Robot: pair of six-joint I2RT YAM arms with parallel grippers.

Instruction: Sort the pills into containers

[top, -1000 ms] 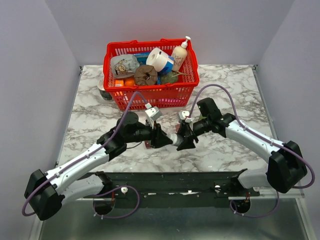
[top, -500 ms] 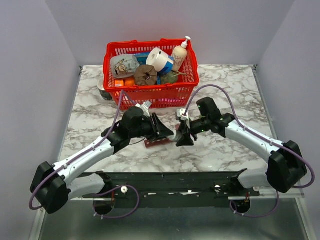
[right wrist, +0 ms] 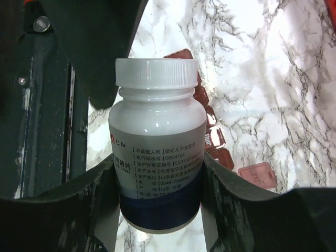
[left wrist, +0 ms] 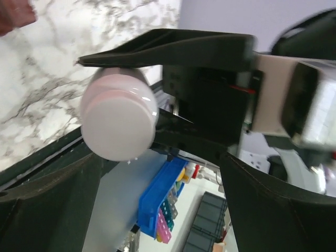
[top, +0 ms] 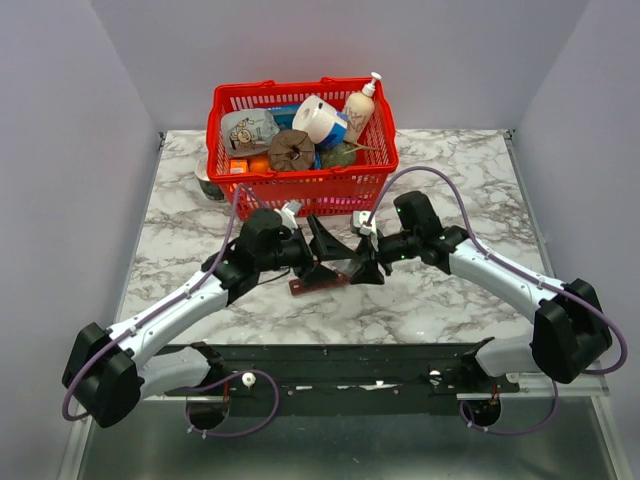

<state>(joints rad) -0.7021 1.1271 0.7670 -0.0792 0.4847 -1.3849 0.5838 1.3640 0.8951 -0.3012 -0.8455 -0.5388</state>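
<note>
The white cap is on the bottle and my left gripper is at the end of its turn. So I should turn my open fingers back first, then grip and twist the cap.
My right gripper is shut on a white pill bottle with a printed label and a blue band, and holds it by its lower half. The white cap is on the bottle. Seen end-on in the left wrist view, the cap lies just ahead of my left gripper, whose jaws stand wide open on either side of it. The containers, a dark-red strip of small compartments, lie on the marble under the bottle, with one lid flipped open. The pills are hidden.
A red mesh basket full of household items stands at the back of the marble table, close behind both grippers. A dark round object sits at the basket's left. The black arm-mount frame runs along the near edge.
My left gripper, closed on the bottle cap a second ago, has let go of it and opened wide. The right gripper still holds the bottle and has barely moved.
</note>
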